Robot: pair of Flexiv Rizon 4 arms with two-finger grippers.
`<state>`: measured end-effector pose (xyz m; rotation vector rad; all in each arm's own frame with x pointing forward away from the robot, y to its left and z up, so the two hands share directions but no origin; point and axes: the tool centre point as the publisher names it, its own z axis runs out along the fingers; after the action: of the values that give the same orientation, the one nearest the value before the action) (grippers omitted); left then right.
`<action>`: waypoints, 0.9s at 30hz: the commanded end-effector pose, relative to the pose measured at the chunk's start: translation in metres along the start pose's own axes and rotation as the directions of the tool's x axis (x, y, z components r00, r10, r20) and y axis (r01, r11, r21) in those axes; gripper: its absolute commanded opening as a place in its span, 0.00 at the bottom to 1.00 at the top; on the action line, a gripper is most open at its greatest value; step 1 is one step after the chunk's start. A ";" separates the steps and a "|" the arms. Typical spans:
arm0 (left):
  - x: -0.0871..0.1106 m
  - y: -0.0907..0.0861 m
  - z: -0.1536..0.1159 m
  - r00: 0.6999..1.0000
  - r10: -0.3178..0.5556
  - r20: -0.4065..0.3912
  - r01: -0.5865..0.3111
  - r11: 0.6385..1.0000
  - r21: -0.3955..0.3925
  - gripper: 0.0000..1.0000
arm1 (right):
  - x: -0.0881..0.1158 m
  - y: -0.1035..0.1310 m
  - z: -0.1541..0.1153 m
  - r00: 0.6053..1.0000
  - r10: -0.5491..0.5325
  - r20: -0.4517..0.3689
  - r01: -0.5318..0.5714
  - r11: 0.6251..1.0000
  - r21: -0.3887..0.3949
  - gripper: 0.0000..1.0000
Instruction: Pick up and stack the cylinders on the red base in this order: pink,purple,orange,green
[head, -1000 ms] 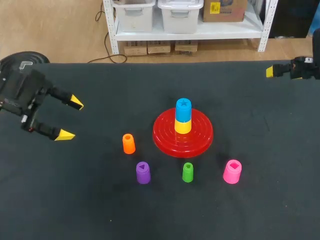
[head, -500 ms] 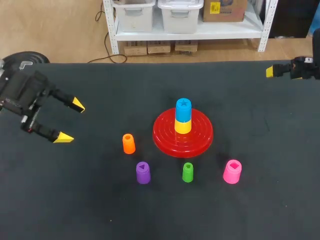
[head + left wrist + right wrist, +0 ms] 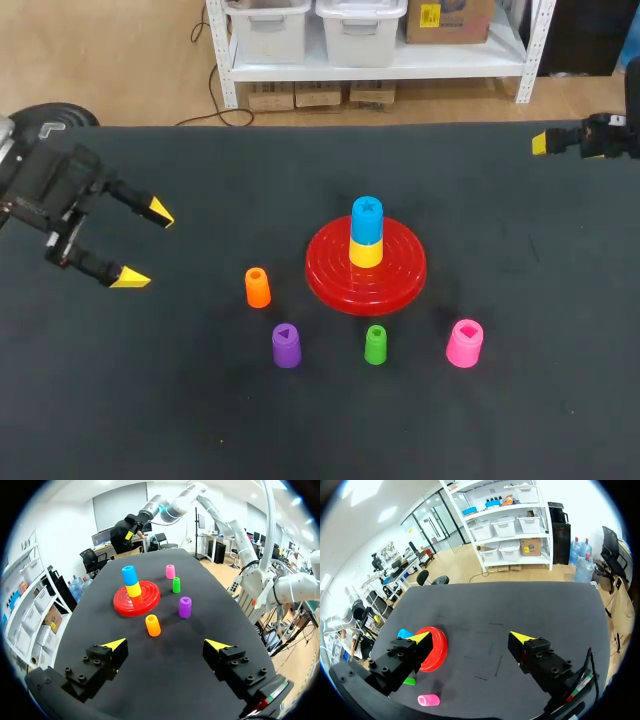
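I expect the pink cylinder (image 3: 465, 343) to slide partway over the blue cylinder when I stack it, because just a short yellow band (image 3: 366, 254) shows under the blue cylinder.
The red base (image 3: 400, 288) lies mid-table with a yellow cylinder and a blue cylinder (image 3: 367, 213) stacked on it. In front of it stand the orange (image 3: 257, 287), purple (image 3: 286, 346), green (image 3: 376, 344) and pink (image 3: 465, 343) cylinders, all upright. My left gripper (image 3: 144, 245) hovers open over the left of the table, holding nothing. In its wrist view the left gripper (image 3: 166, 644) has the orange cylinder (image 3: 153, 625) just ahead, then the purple (image 3: 185, 607), green (image 3: 176, 585) and pink (image 3: 170, 571) ones. My right gripper (image 3: 548, 143) hangs open at the far right edge, far from the pink cylinder (image 3: 428, 700).
Black cloth covers the table (image 3: 520, 250). In the right wrist view, the base (image 3: 436, 652) lies beyond one finger of the right gripper (image 3: 471, 637), which partly hides the blue cylinder (image 3: 404, 633); the green one (image 3: 410, 681) sits nearer.
My left gripper has shifted slightly towards the table's middle and turned a little, still open. The right arm and the cylinders have stayed where they were.
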<state>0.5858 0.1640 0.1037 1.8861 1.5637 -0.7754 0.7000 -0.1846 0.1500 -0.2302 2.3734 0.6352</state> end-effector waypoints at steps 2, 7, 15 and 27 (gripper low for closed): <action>0.000 0.000 0.000 1.000 0.001 0.000 -0.001 1.000 0.000 1.00 | 0.000 0.000 0.000 1.000 0.000 0.000 0.000 1.000 -0.001 1.00; 0.000 0.000 0.000 1.000 0.001 0.000 -0.001 1.000 0.000 1.00 | 0.000 0.016 -0.003 0.982 -0.157 -0.109 0.171 0.975 0.142 1.00; 0.000 0.000 0.000 1.000 0.001 0.000 -0.001 1.000 0.000 1.00 | 0.029 0.048 0.004 0.907 -0.318 -0.276 0.393 0.874 0.285 1.00; 0.000 0.000 0.000 1.000 0.001 0.000 -0.001 1.000 0.000 1.00 | 0.065 0.052 0.009 0.877 -0.319 -0.359 0.437 0.841 0.320 1.00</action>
<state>0.5859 0.1638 0.1039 1.8862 1.5646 -0.7756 0.6458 -0.1348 0.1207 -0.7259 2.6043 0.2113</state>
